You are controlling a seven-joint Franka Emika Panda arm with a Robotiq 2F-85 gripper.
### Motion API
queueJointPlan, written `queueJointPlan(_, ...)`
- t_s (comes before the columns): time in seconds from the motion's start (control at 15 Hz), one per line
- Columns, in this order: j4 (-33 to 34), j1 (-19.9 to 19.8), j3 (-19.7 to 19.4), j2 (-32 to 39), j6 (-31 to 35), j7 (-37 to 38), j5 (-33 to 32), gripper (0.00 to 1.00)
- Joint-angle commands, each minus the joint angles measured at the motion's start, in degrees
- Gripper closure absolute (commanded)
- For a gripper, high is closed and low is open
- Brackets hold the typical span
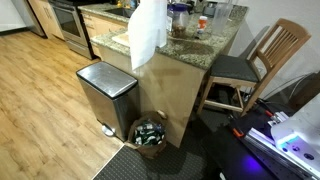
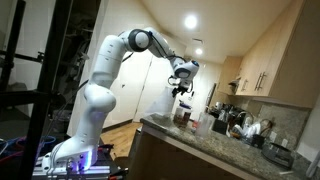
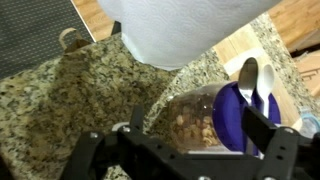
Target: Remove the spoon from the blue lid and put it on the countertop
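The jar's side (image 3: 189, 118) is in front of my open gripper, which faces it at a slant. I should tip my gripper to point straight down over the blue lid (image 3: 229, 116) before I take the spoon.
In the wrist view a clear jar of nuts (image 3: 185, 120) stands on the speckled granite countertop (image 3: 70, 95). The dark-blue lid (image 3: 230, 118) shows at the jar's right side. A silver spoon (image 3: 248, 74) rests on the lid, its bowl pointing up in the picture. My gripper (image 3: 175, 135) is open, one finger on each side of the jar and lid in the picture, holding nothing. In an exterior view the gripper (image 2: 182, 86) hangs above the countertop (image 2: 200, 142), over the jar (image 2: 183, 115).
A white paper towel roll (image 3: 185, 30) stands just behind the jar, also in an exterior view (image 1: 150, 32). Bottles and kitchen items (image 2: 245, 128) crowd the counter. Below the counter are a steel bin (image 1: 105, 92), a brown paper bag (image 1: 150, 133) and a wooden chair (image 1: 255, 60).
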Motion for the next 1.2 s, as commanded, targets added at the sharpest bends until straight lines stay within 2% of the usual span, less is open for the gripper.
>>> queueJointPlan(0.0,3.7,1.5,1.1,6.1,11.5,6.2,-0.6,0.00)
queueJointPlan(0.13,6.7,2.5,1.3,9.4,14.9,10.5,-3.5,0.00)
queueJointPlan(0.33,11.5,3.8,0.1,12.6,11.5,20.0,-13.7,0.00)
queueJointPlan(0.4,7.2,2.8,1.4,10.1,13.5,15.5,-9.8,0.00)
queueJointPlan(0.67,8.0,3.0,1.5,10.7,13.5,16.8,-10.8,0.00)
queueJointPlan(0.73,8.3,2.8,1.1,10.0,11.4,17.6,-11.6,0.00)
queueJointPlan(0.93,12.6,1.0,1.4,8.6,3.5,18.9,-6.0,0.00)
queueJointPlan(1.13,18.1,1.4,0.0,9.8,-3.9,27.8,-10.3,0.00)
